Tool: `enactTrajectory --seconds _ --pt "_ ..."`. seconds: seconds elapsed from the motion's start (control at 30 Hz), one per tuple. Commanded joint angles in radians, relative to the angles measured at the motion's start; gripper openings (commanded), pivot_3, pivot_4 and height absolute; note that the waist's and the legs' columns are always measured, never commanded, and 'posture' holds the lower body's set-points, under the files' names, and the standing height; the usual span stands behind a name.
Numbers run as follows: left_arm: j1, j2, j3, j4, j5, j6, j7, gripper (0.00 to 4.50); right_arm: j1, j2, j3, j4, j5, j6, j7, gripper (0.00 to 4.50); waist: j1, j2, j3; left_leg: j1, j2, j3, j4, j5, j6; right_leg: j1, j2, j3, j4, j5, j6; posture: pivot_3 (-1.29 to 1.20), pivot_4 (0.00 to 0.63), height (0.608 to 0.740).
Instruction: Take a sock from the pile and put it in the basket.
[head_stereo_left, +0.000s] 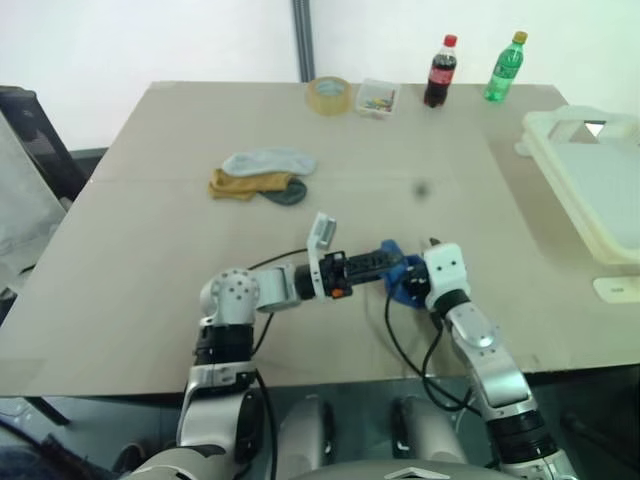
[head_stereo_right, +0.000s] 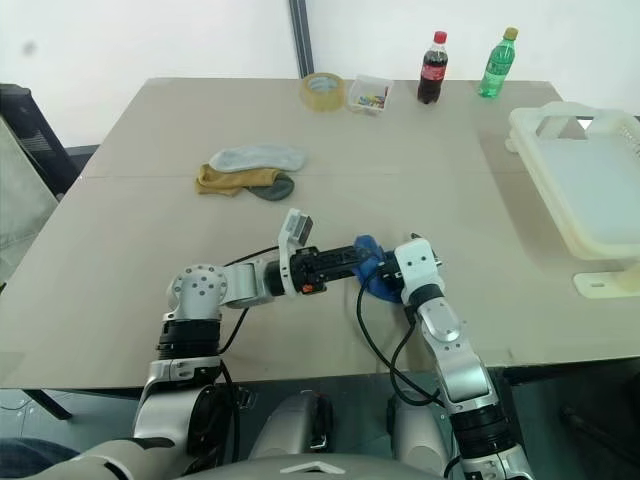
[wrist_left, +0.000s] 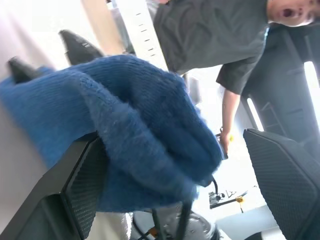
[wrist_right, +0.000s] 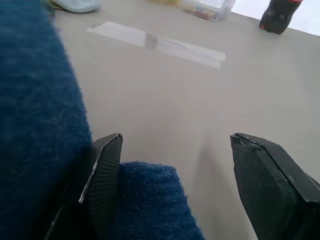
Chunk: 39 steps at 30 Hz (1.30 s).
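The royal blue sock (head_stereo_left: 403, 288) should stay folded double in my right gripper when I pull my left gripper away, because its limp end (wrist_right: 152, 200) sticks out below.
A royal blue sock (head_stereo_left: 402, 283) is bunched between my two grippers, low over the table near its front edge. In the left wrist view it drapes over one finger (wrist_left: 75, 200) of my left gripper (wrist_left: 170, 145), whose fingers stand wide apart. My right gripper (wrist_right: 175, 142) is open too, with the sock (wrist_right: 35, 125) lying against the outside of one finger and reaching a little into the gap. The pile (head_stereo_left: 262, 175), pale grey, mustard and dark socks, lies a little left of centre. The cream basket (head_stereo_left: 556, 165) stands at the table's right edge.
A tape roll (head_stereo_left: 329, 95), a small clear box (head_stereo_left: 377, 98), a cola bottle (head_stereo_left: 440, 72) and a green bottle (head_stereo_left: 505, 67) line the far edge. A black chair (head_stereo_left: 30, 130) stands left of the table. A person (wrist_left: 210, 30) shows in the left wrist view.
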Motion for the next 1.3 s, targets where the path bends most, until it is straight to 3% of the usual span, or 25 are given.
enactTrajectory --seconds 0.03,0.57,0.9,1.03,1.3 --pt "-0.024 -0.021 0.016 -0.016 -0.041 0.006 0.017 4.48 0.014 -0.016 -0.02 -0.009 -0.015 0.018 0.0 3.59 0.0 0.0 0.0 0.0 0.0 0.0 0.0 0.0 0.0 0.0 0.0 0.0 0.0 0.0 0.0 0.0 0.15 0.74" --pt "-0.025 -0.037 0.002 -0.002 -0.038 -0.014 0.015 4.48 0.16 -0.111 -0.131 -0.5 0.157 0.346 0.146 3.59 0.0 0.0 0.001 -0.001 0.0 0.0 0.0 0.0 0.0 -0.001 0.002 0.0 0.0 0.0 0.0 0.0 0.15 0.74" --pt "-0.03 -0.028 -0.009 -0.001 -0.038 -0.015 0.004 4.48 0.191 -0.153 -0.115 -0.548 0.204 0.456 0.183 3.59 0.001 0.0 0.001 -0.001 0.0 0.0 0.0 0.0 0.0 -0.001 0.001 0.0 0.0 0.0 0.0 0.0 0.15 0.74" --pt "-0.04 -0.038 -0.013 0.001 -0.036 -0.019 0.006 4.48 0.18 -0.157 -0.049 -0.51 0.194 0.465 0.195 3.59 0.001 0.0 0.001 -0.001 0.0 0.0 0.0 0.0 0.0 -0.001 0.001 0.0 0.0 0.0 0.0 0.0 0.15 0.74" --pt "-0.036 -0.054 -0.017 -0.009 -0.043 -0.008 0.013 4.48 0.151 -0.153 -0.046 -0.464 0.193 0.439 0.185 3.59 0.001 -0.001 0.001 -0.001 0.0 0.0 0.0 0.0 0.0 -0.002 0.001 0.0 -0.001 0.0 0.0 0.0 0.15 0.74"
